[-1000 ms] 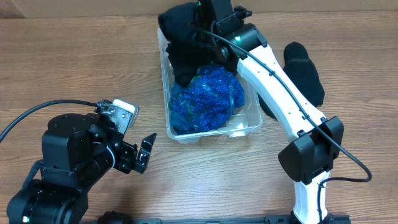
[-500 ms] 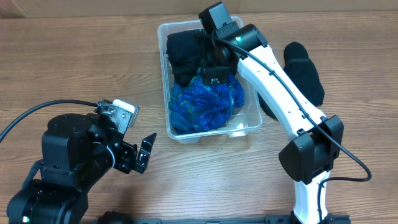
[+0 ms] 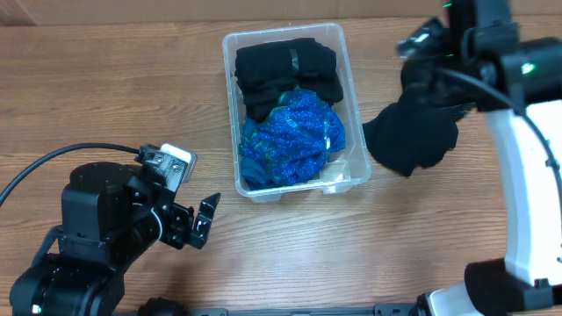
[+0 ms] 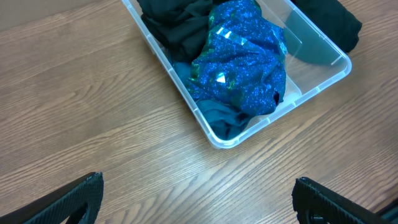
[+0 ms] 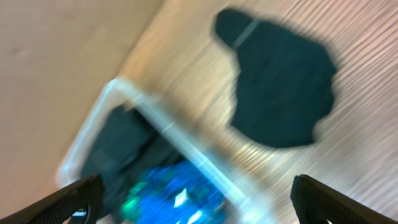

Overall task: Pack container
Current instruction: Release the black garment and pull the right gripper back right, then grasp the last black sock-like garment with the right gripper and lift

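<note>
I go on lowering my open right gripper to the cloth's outer edge (image 3: 448, 133) before its fingers close there, because the loose black cloth (image 3: 407, 137) lies clear of the container's rim.
The clear container (image 3: 231, 114) stands mid-table. A black garment (image 3: 283, 68) fills its far end and a sparkly blue garment (image 3: 297, 133) lies in its middle. My right arm (image 3: 492, 39) hangs over the table to the right of the container, above a loose black cloth (image 3: 408, 140). In the blurred right wrist view my right gripper (image 5: 199, 205) is open and empty, with the container rim (image 5: 163, 127) and the black cloth (image 5: 280, 93) below. My left gripper (image 3: 200, 221) rests open near the container's front left corner, and the left wrist view shows that gripper (image 4: 199, 205) empty, facing the container (image 4: 217, 140).
A cardboard-coloured wall runs along the table's far edge (image 3: 132, 10). The left arm's cable (image 3: 53, 158) loops across the wood at the left. Bare wood lies between the left gripper and the container.
My right gripper let go of the black garment, which now lies in the container's far end. It then lifted and swung right, to above the loose black cloth. The left arm stayed still.
</note>
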Robot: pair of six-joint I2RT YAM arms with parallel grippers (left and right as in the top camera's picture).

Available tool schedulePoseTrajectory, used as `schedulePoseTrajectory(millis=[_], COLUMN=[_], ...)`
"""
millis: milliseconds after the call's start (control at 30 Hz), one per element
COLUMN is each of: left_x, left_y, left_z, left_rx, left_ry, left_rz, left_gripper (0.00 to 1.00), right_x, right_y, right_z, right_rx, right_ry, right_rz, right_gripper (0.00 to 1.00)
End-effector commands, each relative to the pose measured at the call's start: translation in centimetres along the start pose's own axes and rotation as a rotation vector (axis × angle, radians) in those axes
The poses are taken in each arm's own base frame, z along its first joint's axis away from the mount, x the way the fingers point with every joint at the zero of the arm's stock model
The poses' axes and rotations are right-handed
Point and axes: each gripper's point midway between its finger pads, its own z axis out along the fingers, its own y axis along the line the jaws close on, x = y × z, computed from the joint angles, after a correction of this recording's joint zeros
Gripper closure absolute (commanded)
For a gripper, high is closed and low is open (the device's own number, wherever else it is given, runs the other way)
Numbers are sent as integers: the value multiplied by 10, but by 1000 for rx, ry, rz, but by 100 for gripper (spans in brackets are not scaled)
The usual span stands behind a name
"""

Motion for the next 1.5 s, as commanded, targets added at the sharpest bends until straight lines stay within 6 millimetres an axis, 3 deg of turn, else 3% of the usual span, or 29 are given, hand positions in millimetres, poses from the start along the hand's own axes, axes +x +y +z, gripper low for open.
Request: schedulePoseTrajectory(millis=[0, 100, 167, 200, 233, 467, 767, 933, 1200, 1333, 1400, 1433, 1467], left_x=[-3, -2, -2, -2, -1, -1, -1, -1, -1, -1, -1, -1, -1], left_y=[-1, -1, -1, -1, -1, -1, -1, -1, -1, -1, -1, -1, -1], left_z=[-4, -4, -4, -4, -4, -4, -4, -4, -4, -4, -4, -4, -4], left_rx=[5, 5, 4, 4, 5, 4, 4, 4, 3, 3, 4, 4, 3], left_ry=[-11, -8, -8, -6, -4, -4, -4, -4, -4, -4, -4, -4, -4], left_rz=[10, 10, 9, 9, 8, 9, 9, 9, 9, 9, 9, 9, 9], left_gripper=[0, 0, 0, 0, 0, 0, 0, 0, 0, 0, 0, 0, 0], right_x=[-31, -44, -41, -31, -25, 32, 52, 47, 62, 71, 70, 68, 66], right_y=[-37, -70, -92, -117, -128, -153, -168, -162, -163, -166, -166, -165, -163], right_z=[36, 69, 90, 117, 130, 201, 242, 255, 287, 302, 306, 306, 307], right_rx=[36, 8, 17, 24, 24, -80, -45, -77, -102, -91, -96, -102, -108], right_ry=[45, 110, 152, 205, 228, 312, 396, 375, 436, 455, 447, 439, 432], right_rz=[-169, -139, -96, -57, -40, -44, -18, 7, 74, 84, 81, 78, 76], right_gripper=[0, 0, 0, 0, 0, 0, 0, 0, 1, 21, 48, 75, 86])
